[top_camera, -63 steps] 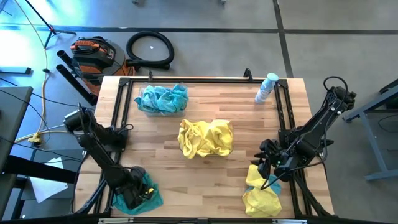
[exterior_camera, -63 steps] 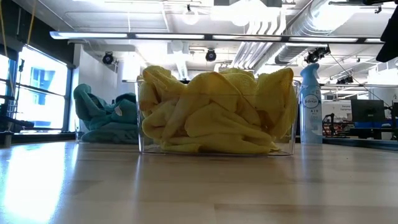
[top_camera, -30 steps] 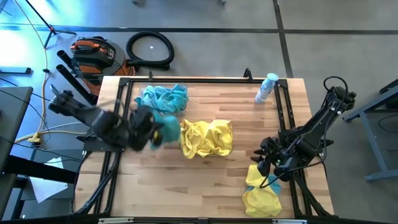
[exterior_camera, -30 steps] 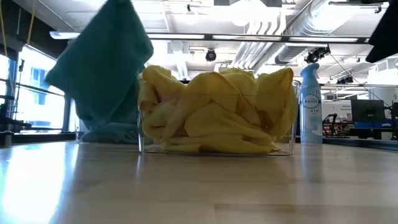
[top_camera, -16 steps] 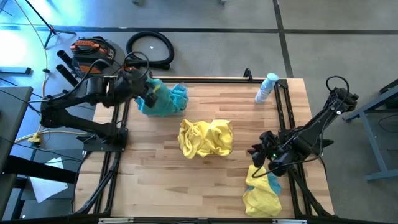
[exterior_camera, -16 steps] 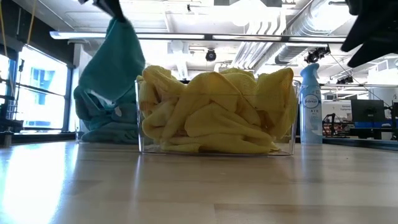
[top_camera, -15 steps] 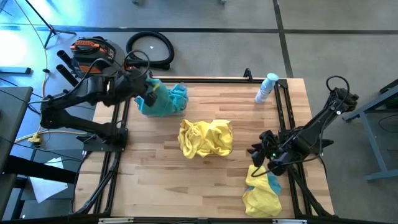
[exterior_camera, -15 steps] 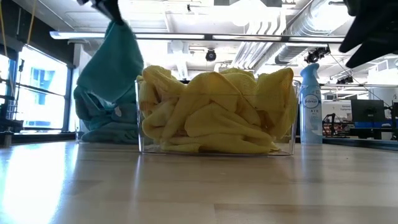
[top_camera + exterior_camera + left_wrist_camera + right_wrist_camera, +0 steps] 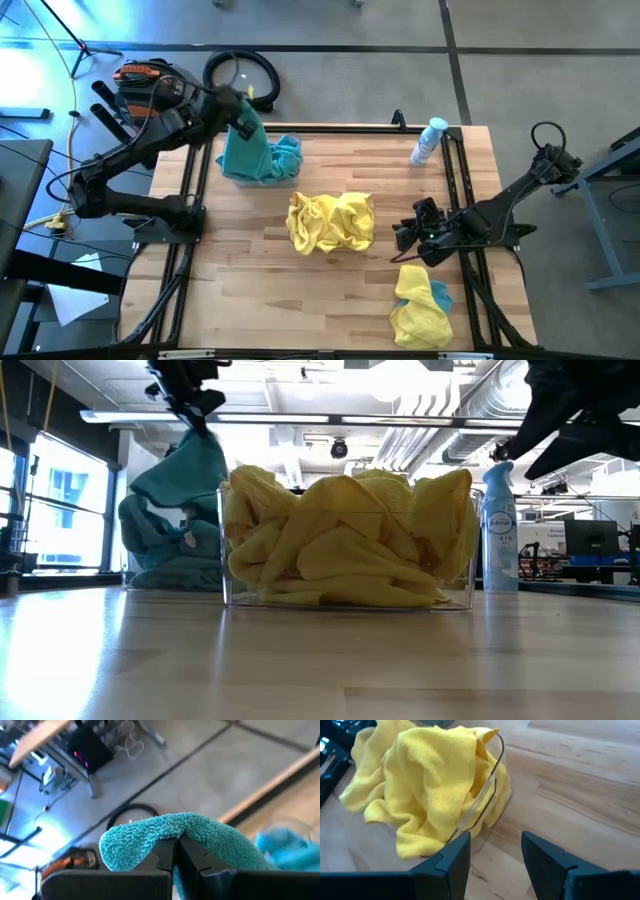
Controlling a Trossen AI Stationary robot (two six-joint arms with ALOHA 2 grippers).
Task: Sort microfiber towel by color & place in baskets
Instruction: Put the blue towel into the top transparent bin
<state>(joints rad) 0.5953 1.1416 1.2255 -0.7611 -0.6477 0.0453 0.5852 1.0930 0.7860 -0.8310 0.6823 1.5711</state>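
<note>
The teal towel's pinched end [image 9: 247,119] is high above its basket, toward the table's far edge, so my left gripper should lower it and tuck it into the teal heap [image 9: 286,158].
My left gripper [image 9: 243,105] is shut on a teal microfiber towel [image 9: 240,148] above the far-left basket [image 9: 290,172], which holds a heap of teal towels [image 9: 165,550]. The middle basket [image 9: 372,228] is stuffed with yellow towels [image 9: 345,540]. My right gripper [image 9: 404,236] is open and empty just right of that basket; in its wrist view the clear rim [image 9: 487,790] lies ahead of the fingers. A loose heap of yellow towels [image 9: 418,318] with one teal towel [image 9: 438,293] in it lies at the near right. My left gripper pinches a raised fold of the teal towel [image 9: 176,829] between its two shut fingers, which come at it from above. The cloth drapes off to both sides of the fingertips and hangs slack below them [image 9: 185,470]. Whether its lower end touches the teal heap, I cannot tell.
A pale blue spray bottle [image 9: 428,142] stands at the far right corner. Black frame rails [image 9: 458,190] run along the table's left and right sides. Bare wood lies in front of the yellow basket. A vacuum and a coiled hose [image 9: 241,78] are on the floor beyond the far edge.
My left gripper has carried the teal towel from the left side of the table toward the far edge and slightly down, to above the teal basket; the towel swings below it. My right gripper, open, has left the loose heap and gone far and left, toward the yellow basket.
</note>
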